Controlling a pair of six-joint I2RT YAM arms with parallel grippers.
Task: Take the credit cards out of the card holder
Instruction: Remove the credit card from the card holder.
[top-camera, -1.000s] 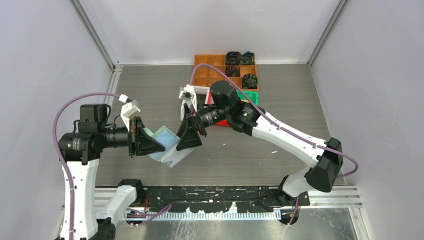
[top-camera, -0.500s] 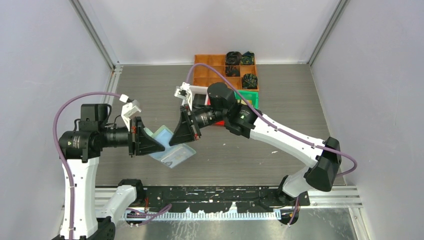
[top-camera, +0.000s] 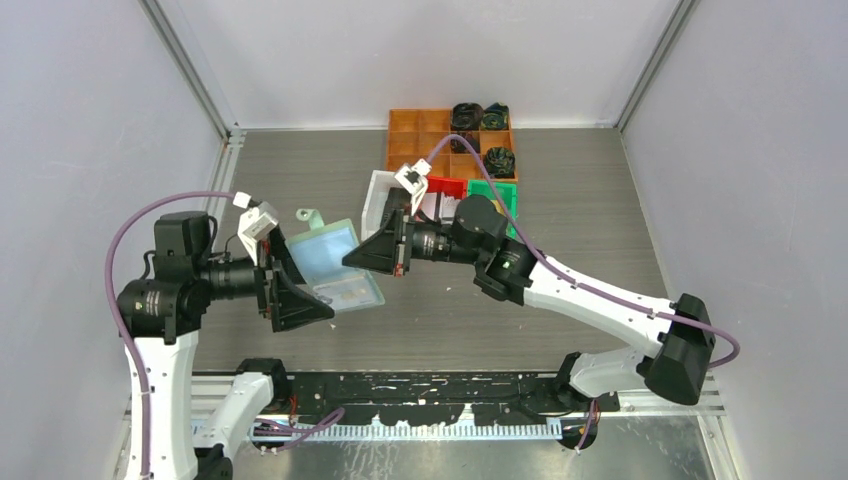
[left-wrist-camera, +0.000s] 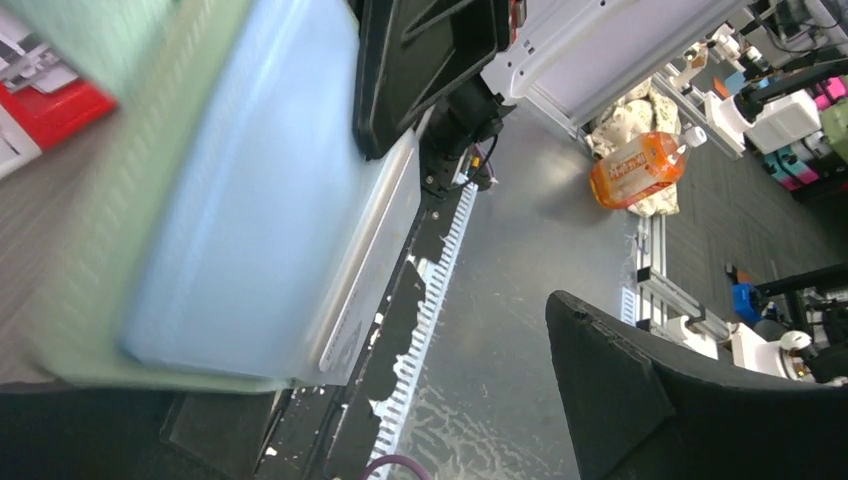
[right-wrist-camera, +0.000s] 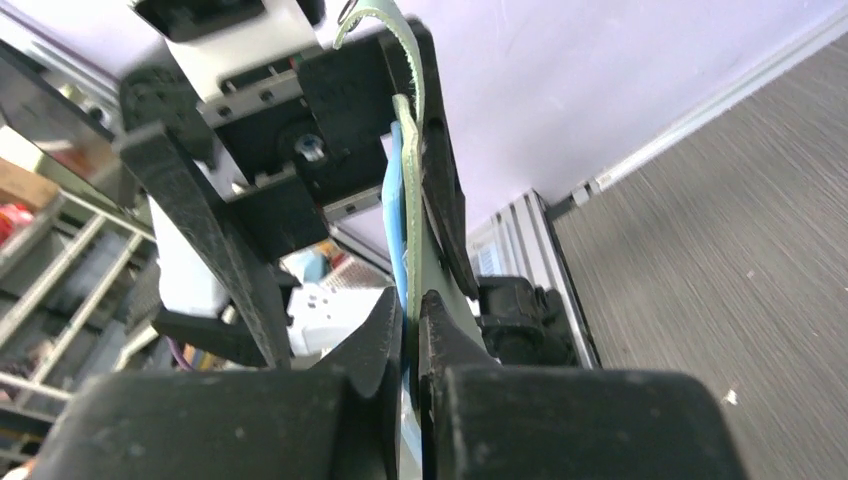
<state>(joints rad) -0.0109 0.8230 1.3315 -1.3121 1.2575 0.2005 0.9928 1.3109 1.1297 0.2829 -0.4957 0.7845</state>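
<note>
The credit card (top-camera: 352, 293) points past my left gripper while my right gripper holds the card holder's side edge, so I should turn the holder, gripping near its tab.
The card holder (top-camera: 325, 255) is unfolded, pale sage-green outside with bluish clear pockets, and hangs above the table between the two arms. My right gripper (top-camera: 352, 258) is shut on its right edge; the right wrist view has the green flap (right-wrist-camera: 408, 150) pinched edge-on between the jaws. A silvery-white credit card (top-camera: 350, 292) sits in the lower pocket, and its edge (left-wrist-camera: 372, 250) pokes out in the left wrist view. My left gripper (top-camera: 312, 296) stands open just left of and below the holder, one black finger (left-wrist-camera: 640, 400) far from it.
An orange compartment tray (top-camera: 420, 135) with dark fabric bundles (top-camera: 480, 117) stands at the back. White (top-camera: 383, 195), red (top-camera: 445, 187) and green (top-camera: 497, 190) bins sit in front of it, behind my right arm. An orange bottle (left-wrist-camera: 640, 165) lies off the table.
My right gripper shut on the holder's edge and pulled it up and back. My left gripper then opened and let go of the holder.
</note>
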